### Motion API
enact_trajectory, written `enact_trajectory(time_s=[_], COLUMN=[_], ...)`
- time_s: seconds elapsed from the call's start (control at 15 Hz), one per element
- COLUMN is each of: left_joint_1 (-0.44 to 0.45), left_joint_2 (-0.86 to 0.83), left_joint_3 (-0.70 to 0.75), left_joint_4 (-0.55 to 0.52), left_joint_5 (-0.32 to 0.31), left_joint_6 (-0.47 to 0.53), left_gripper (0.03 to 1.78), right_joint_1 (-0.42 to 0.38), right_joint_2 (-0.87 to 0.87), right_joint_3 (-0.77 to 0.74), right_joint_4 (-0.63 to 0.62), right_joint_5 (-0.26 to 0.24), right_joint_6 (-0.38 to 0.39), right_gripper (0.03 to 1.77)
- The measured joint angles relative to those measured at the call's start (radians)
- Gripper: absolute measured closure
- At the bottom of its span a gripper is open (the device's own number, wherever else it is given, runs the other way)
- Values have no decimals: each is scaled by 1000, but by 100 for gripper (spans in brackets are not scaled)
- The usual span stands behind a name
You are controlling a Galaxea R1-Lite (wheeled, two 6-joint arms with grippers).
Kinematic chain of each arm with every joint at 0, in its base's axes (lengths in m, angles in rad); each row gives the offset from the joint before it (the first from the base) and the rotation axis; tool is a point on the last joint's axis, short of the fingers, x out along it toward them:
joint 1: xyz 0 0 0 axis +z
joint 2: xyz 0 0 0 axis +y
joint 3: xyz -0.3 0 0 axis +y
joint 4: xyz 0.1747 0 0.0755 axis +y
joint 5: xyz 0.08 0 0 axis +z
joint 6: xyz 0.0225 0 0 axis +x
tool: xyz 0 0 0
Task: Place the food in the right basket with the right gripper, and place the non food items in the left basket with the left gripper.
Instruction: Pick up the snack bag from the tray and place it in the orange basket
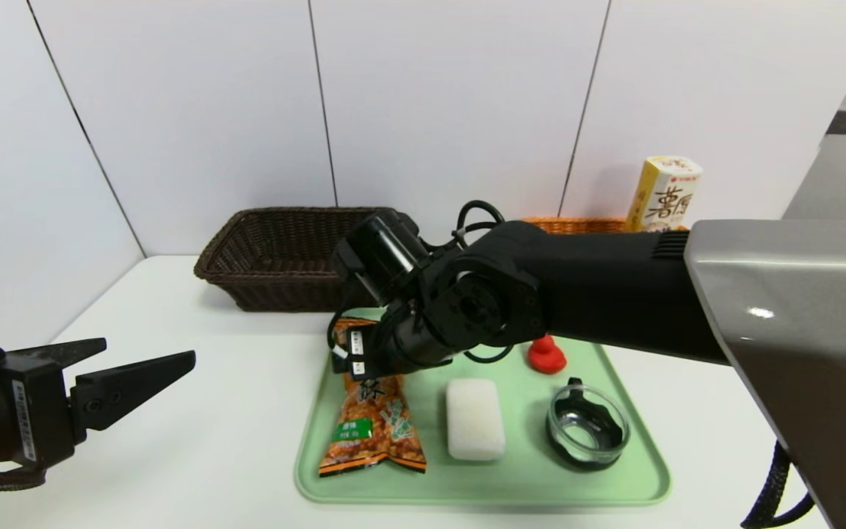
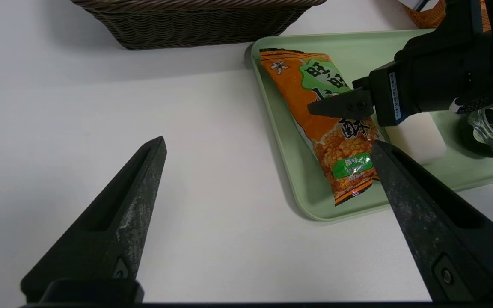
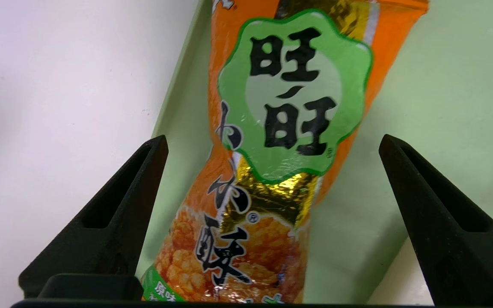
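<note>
My gripper will lift the orange snack bag (image 1: 373, 426), and the bag will pinch in and bend at a creased waist (image 3: 273, 174), where it already narrows.
An orange snack bag (image 1: 375, 426) lies along the left side of the green tray (image 1: 526, 477). My right gripper (image 3: 272, 139) hangs open just above the bag (image 3: 272, 85), one finger on each side of its upper half and not touching it. In the left wrist view one of its fingers (image 2: 340, 107) shows over the bag (image 2: 332, 128). A white block (image 1: 475, 419), a red duck toy (image 1: 546, 355) and a glass jar (image 1: 587, 426) also sit on the tray. My left gripper (image 1: 147, 350) is open and empty over the bare table left of the tray.
A dark brown wicker basket (image 1: 276, 253) stands at the back left. An orange basket (image 1: 577, 224) at the back right holds a yellow carton (image 1: 665, 192). My right arm (image 1: 599, 286) reaches across over the back of the tray. White walls close the table's back and left.
</note>
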Motion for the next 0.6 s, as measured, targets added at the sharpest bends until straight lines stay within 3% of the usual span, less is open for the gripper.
enact_trajectory(time_s=[0.6], left_joint_1=[0], left_joint_2=[-5], left_joint_3=[4], left_joint_4=[0], left_joint_5=[0], left_joint_6=[-1], left_gripper=[12], right_joint_1=[27], right_joint_2=[24], right_joint_3=[0], right_joint_4=[-2], right_joint_5=[-18], right_joint_6=[15], right_gripper=[9])
